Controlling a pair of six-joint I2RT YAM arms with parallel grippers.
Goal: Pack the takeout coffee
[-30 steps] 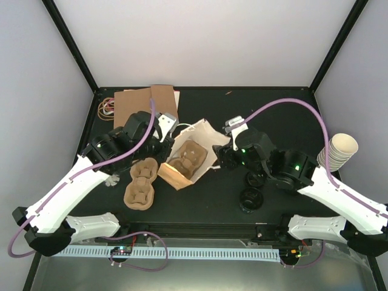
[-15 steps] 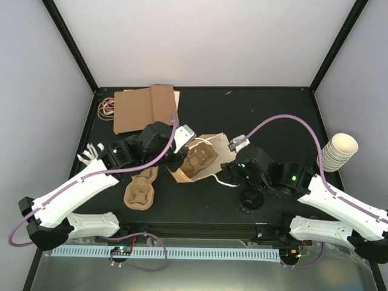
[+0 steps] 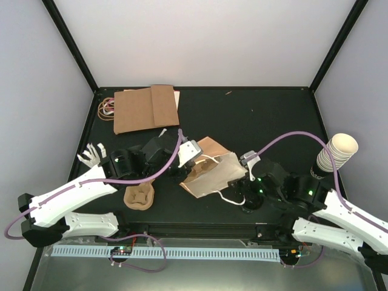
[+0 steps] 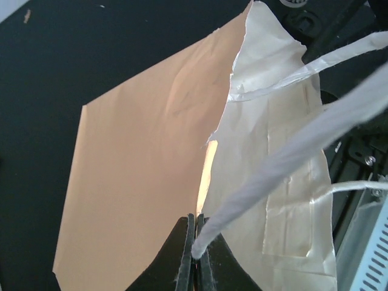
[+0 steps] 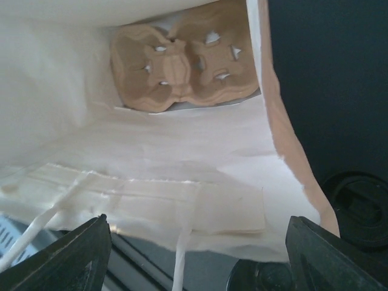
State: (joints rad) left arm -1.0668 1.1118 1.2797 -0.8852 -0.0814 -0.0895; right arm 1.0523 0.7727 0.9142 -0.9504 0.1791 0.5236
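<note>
My left gripper should pull the paper bag upright by its white handle (image 3: 209, 158) before packing coffee, because the bag lies tipped over with its opening (image 3: 208, 172) toward my right gripper.
A brown paper bag (image 3: 212, 173) lies on its side at mid-table, its mouth facing the right arm. My left gripper (image 3: 195, 156) is shut on the bag's white twisted handle (image 4: 285, 145) at the rim, and its tips (image 4: 197, 245) are pressed together. My right gripper (image 5: 200, 254) stands open at the bag's mouth, holding nothing. Deep inside the bag sits a pulp cup tray (image 5: 182, 60). Black cup lids (image 3: 250, 203) lie just outside the mouth by the right gripper; one lid (image 5: 357, 209) shows at lower right, an open black cup (image 5: 260, 280) below.
A second pulp tray (image 3: 139, 195) lies on the table under the left arm. A stack of cream paper cups (image 3: 336, 151) stands at the right edge. Flat brown bags (image 3: 145, 109) and rubber bands (image 3: 108, 108) lie at the back left.
The bag has been pulled toward the near right and tipped from mouth-up onto its side. The left arm swung right with the handle. The right arm drew back toward the near edge.
</note>
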